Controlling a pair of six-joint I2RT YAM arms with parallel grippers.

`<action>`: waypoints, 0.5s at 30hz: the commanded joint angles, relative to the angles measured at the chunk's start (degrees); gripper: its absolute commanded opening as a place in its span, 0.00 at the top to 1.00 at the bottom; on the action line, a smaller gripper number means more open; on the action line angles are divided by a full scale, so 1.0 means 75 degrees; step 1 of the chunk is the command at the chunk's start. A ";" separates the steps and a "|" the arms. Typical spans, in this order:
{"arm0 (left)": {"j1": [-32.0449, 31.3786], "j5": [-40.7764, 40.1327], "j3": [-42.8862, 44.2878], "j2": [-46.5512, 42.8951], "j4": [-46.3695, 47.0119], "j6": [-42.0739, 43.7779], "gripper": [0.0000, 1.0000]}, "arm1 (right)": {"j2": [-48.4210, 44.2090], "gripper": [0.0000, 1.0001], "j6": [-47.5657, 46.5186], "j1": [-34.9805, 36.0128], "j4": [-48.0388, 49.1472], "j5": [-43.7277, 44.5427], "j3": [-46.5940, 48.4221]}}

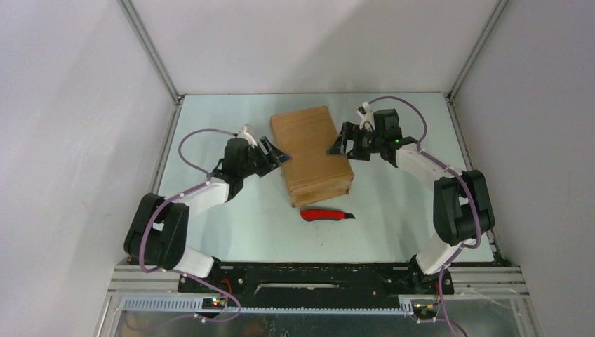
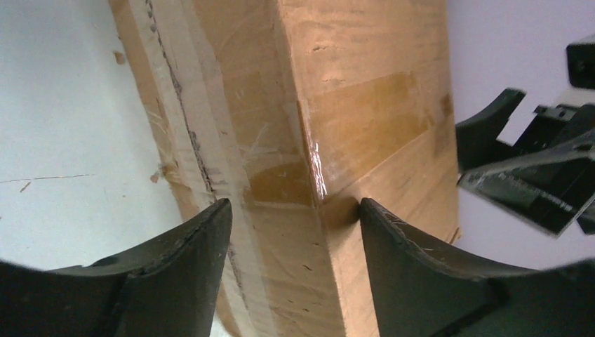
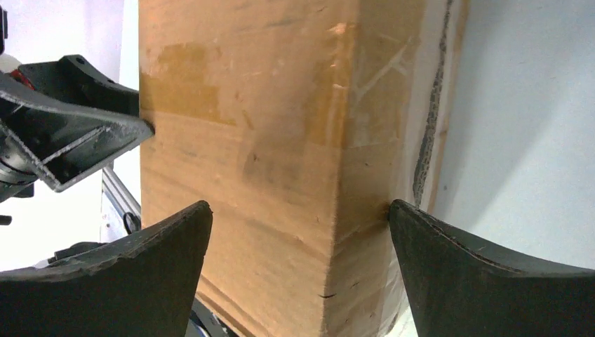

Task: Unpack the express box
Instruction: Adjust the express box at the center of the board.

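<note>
Next, I tip the box [image 1: 306, 153] toward my left gripper until the seam faces up, because the box's taped seam [image 3: 429, 133] lies on the side by my right gripper.
The express box [image 1: 312, 149] is a brown cardboard carton lying flat at mid-table, its top face plain and shut. My left gripper [image 1: 283, 156] is at its left long side and my right gripper [image 1: 336, 146] at its right long side. In the left wrist view the box [image 2: 351, 105] fills the frame, with clear tape across its edge. There the left gripper [image 2: 295, 210] is open and straddles the box's upper edge. The right wrist view shows the box [image 3: 266, 126] the same way, with the right gripper [image 3: 298, 210] open astride the opposite edge. Neither holds anything.
A red-handled utility knife [image 1: 326, 214] lies on the table just in front of the box. White enclosure walls stand on three sides. Each wrist view shows the other gripper across the box: the right gripper [image 2: 533, 175] and the left gripper [image 3: 63, 140].
</note>
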 commanded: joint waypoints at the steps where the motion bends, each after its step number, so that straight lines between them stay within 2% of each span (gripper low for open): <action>1: 0.0213 -0.0503 -0.0854 -0.0066 0.1044 -0.0522 0.35 | -0.0688 0.01 0.0438 0.0497 -0.0131 0.0256 0.0332; 5: 0.0313 -0.0692 -0.1608 -0.0106 0.1933 -0.1110 0.47 | -0.1039 0.02 0.0821 0.1158 -0.0414 0.0514 0.0427; 11: 0.0445 -0.1149 -0.2399 -0.0328 0.2417 -0.1736 0.54 | -0.1352 0.03 0.1344 0.2040 -0.0800 0.1091 0.0748; 15: 0.0749 -0.1493 -0.2712 -0.0566 0.2001 -0.1916 0.58 | -0.1329 0.03 0.1454 0.2604 -0.1130 0.1481 0.1251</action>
